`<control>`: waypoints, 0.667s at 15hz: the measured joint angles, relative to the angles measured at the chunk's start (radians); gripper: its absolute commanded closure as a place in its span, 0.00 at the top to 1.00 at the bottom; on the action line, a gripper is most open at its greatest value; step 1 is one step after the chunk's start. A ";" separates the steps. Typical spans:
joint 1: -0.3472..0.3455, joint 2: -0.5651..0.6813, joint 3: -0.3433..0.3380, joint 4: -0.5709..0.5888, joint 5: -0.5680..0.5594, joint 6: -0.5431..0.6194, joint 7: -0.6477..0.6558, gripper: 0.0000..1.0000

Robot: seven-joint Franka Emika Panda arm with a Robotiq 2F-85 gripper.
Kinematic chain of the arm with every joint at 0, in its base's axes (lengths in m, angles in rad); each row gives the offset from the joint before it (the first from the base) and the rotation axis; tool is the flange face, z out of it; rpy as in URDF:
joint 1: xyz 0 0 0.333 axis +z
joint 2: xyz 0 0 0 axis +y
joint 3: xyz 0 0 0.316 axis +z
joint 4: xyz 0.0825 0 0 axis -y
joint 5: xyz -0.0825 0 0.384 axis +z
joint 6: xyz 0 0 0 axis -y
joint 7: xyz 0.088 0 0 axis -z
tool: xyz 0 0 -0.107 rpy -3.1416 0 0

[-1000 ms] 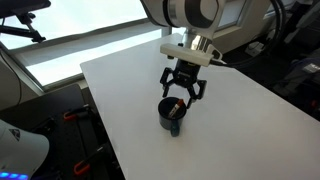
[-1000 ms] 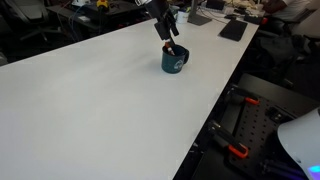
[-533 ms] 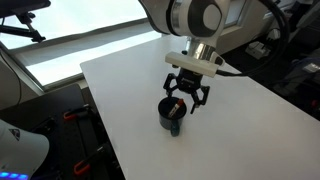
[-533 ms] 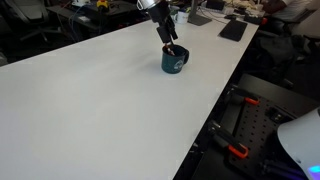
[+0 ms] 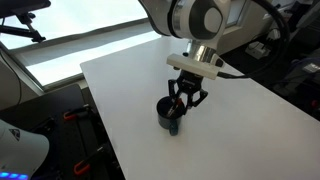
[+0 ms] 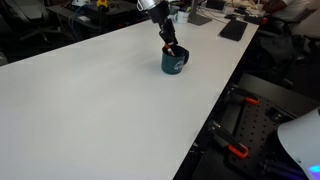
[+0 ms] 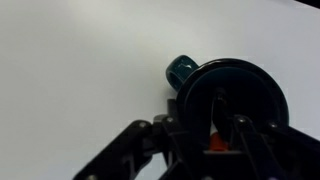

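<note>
The stick's orange-red end is near one finger, away from the middle of the robot's gripper. Next, the gripper opens, centres its fingers over that orange-red end and grips it before lifting.
A dark teal mug stands on the white table, near one edge. My gripper hangs tilted over it, one fingertip dipped into the mug's mouth. The wrist view looks down into the mug, whose handle points away. Inside it a slim white marker with an orange-red end stands between my fingers. The jaws are drawn partly in, with its orange-red end near one finger, away from the middle. Whether they touch it is hidden in the dark interior.
The table edge drops off close beside the mug, with red-handled tools on a black bench beside it. A flat black object lies at the table's far end. A wide stretch of white tabletop spreads away from the mug.
The fingers stood wide apart over the mug in the earlier frames; now they have drawn partly in, with the marker off-centre. The gripper has sunk slightly. The mug has not moved.
</note>
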 measured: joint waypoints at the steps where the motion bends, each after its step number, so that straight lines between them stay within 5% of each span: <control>1: 0.000 0.000 0.000 0.001 0.000 0.000 0.000 0.40; 2: 0.000 0.000 0.000 0.002 0.000 0.000 0.001 0.45; 3: 0.001 0.000 0.000 0.002 0.000 0.000 0.001 0.62; 8: 0.010 -0.002 0.005 0.002 0.000 0.000 0.005 0.98; 10: 0.020 -0.005 0.007 0.002 0.000 0.000 0.005 1.00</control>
